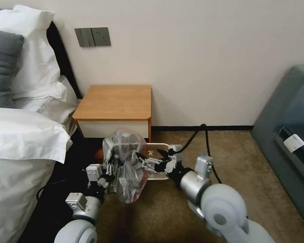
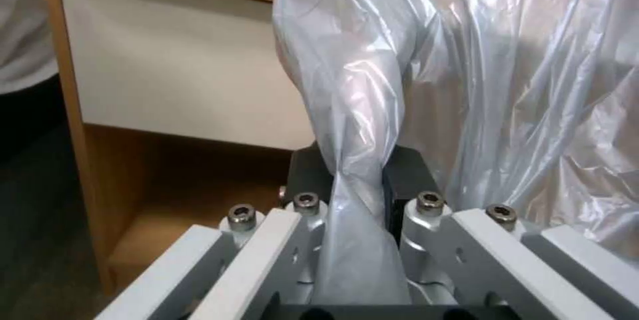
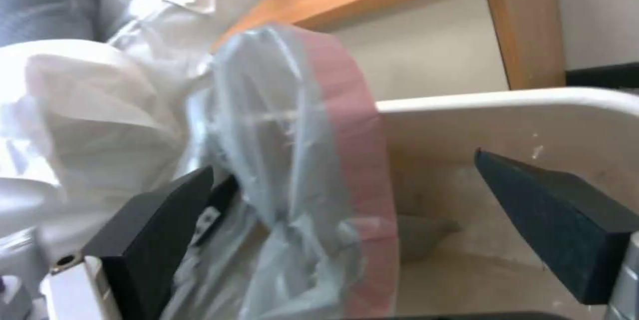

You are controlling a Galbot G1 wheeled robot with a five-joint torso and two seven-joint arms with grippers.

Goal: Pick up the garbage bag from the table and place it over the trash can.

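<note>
My gripper will pull the garbage bag, which hangs in loose folds (image 1: 123,172), so its pink edge (image 1: 144,178) will then reach across and fold over the trash can's rim.
The garbage bag (image 1: 125,168) hangs bunched over the left end of the beige trash can (image 1: 159,145), which stands on the carpet in front of the table (image 1: 115,101). My left gripper (image 1: 109,169) is shut on a fold of the bag (image 2: 359,110), pinched between the black pads (image 2: 406,175). My right gripper (image 1: 142,160) reaches over the bin and is open. Its fingers (image 3: 552,220) stand wide apart, with the bag's pinkish-red edge (image 3: 353,125) loose between them. The bin's rim (image 3: 532,96) and inner wall lie behind.
A bed with a white duvet (image 1: 20,141) and pillows stands at the left, close to my left arm. A black cable (image 1: 206,141) trails over the carpet at the right of the bin. A grey sofa (image 1: 287,135) takes up the right side.
</note>
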